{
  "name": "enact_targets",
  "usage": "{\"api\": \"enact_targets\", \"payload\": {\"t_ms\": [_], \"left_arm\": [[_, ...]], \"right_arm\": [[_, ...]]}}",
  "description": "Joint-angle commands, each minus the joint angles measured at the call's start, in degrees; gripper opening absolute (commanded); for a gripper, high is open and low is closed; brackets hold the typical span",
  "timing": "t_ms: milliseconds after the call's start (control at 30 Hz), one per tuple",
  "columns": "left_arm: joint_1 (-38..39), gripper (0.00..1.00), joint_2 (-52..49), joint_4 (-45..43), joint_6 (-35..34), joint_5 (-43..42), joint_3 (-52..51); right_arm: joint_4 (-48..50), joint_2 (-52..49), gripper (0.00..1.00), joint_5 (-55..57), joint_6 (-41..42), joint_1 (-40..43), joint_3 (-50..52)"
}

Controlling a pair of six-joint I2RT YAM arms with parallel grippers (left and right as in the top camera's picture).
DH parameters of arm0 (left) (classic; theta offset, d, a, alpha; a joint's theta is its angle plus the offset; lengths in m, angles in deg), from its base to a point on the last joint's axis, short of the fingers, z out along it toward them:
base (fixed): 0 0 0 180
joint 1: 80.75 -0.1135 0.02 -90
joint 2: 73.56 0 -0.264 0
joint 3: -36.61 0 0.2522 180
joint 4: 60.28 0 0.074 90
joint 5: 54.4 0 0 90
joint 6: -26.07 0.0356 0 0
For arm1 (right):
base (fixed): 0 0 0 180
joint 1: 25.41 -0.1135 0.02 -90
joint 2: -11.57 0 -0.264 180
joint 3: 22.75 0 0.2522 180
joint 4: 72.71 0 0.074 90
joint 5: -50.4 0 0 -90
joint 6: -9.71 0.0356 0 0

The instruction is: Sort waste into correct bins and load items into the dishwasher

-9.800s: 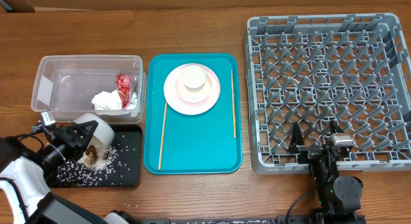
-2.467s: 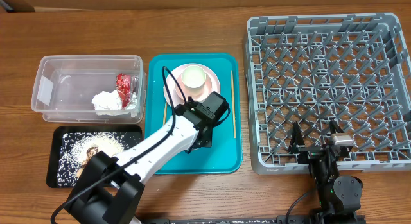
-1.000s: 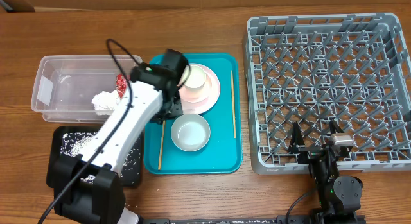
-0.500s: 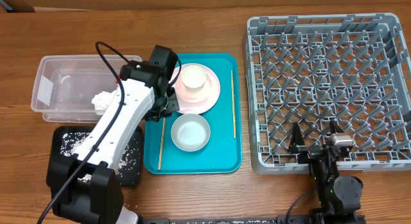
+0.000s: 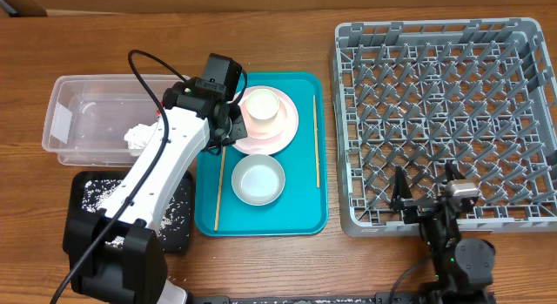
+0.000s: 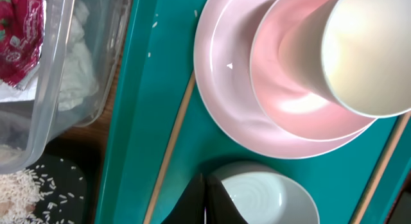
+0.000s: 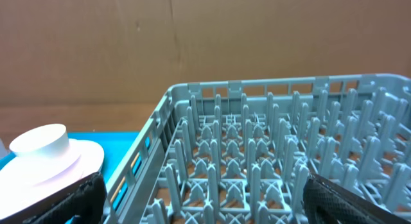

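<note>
I should pick up the white cup (image 5: 262,104) with my left gripper and hand it to my right gripper, because the cup stands by my left gripper, across from the dish rack (image 5: 439,104).
My left gripper (image 6: 207,197) is shut with nothing in it, hanging over the teal tray between the left chopstick (image 6: 170,153) and the pale grey-green bowl (image 5: 258,179). In the overhead view that gripper (image 5: 223,140) sits by the pink plate's (image 5: 280,134) left rim. The plate carries a pink bowl (image 6: 289,99) with a white cup (image 5: 264,105) in it. A second chopstick (image 5: 316,152) lies on the tray's right side. The clear tub (image 5: 78,121) holds the napkin (image 5: 139,137) and red wrapper (image 6: 19,38). Rice (image 5: 100,195) covers the black tray (image 5: 83,239). My right gripper (image 5: 426,202) stands open at the dish rack's (image 5: 444,112) front edge.
The teal tray (image 5: 296,212) lies between the bins and the rack. The rack (image 7: 270,153) fills the right wrist view, with my right gripper's (image 7: 209,198) fingers wide apart on either side. A black cable (image 5: 144,73) arcs over the clear tub.
The left jaws have closed on nothing, and the left arm has moved from over the black tray to over the teal tray. The grey-green bowl now stands on the teal tray. The right arm has not moved.
</note>
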Motion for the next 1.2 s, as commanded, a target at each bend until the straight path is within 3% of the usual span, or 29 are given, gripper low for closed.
{"api": "enact_targets", "payload": {"t_ms": [0, 133, 267, 433, 533, 700, 733, 767, 933, 1000, 1167], "left_arm": [[-0.24, 0.04, 0.44, -0.79, 0.11, -0.11, 1.14], [-0.48, 0.04, 2.67, -1.44, 0.07, 2.58, 1.16], [-2.51, 0.04, 7.63, -1.40, -0.39, 4.55, 1.27], [-7.76, 0.04, 16.31, -0.76, -0.50, -5.31, 1.53], [-10.25, 0.04, 20.48, 1.07, 0.52, -11.34, 1.53], [-10.62, 0.04, 23.21, 9.01, 2.56, -15.04, 1.51], [-10.62, 0.04, 23.19, 10.75, 3.15, -15.02, 1.51], [-10.62, 0.04, 23.12, 12.63, 3.69, -14.78, 1.49], [-10.82, 0.04, 23.06, 15.45, 6.08, -14.82, 1.46], [-10.69, 0.04, 23.02, 15.15, 5.88, -15.54, 1.46], [-10.27, 0.04, 22.86, 13.73, 5.81, -16.57, 1.40]], "right_arm": [[-2.38, -3.50, 1.00, 0.92, 0.72, 0.09, -12.92], [-11.45, -15.13, 0.99, -0.50, 7.26, 0.09, -28.46], [-24.72, -32.06, 1.00, -9.68, 9.62, 0.09, -46.36], [-40.06, -49.40, 1.00, -21.99, 9.62, -0.07, -65.13], [-41.88, -56.57, 1.00, -32.35, 9.64, -0.07, -71.08], [-40.83, -63.32, 1.00, -50.16, 9.64, -0.07, -72.48], [-40.87, -64.41, 0.93, -51.82, 9.70, -0.09, -72.48], [-41.59, -65.68, 0.74, -52.30, 10.71, -0.39, -72.46], [-44.30, -70.62, 0.20, -48.72, 11.56, -6.27, -71.97], [-44.24, -72.43, 0.11, -43.41, 11.58, -10.67, -71.65], [-43.80, -76.78, 0.04, -24.06, 16.39, -19.65, -71.65]]}}
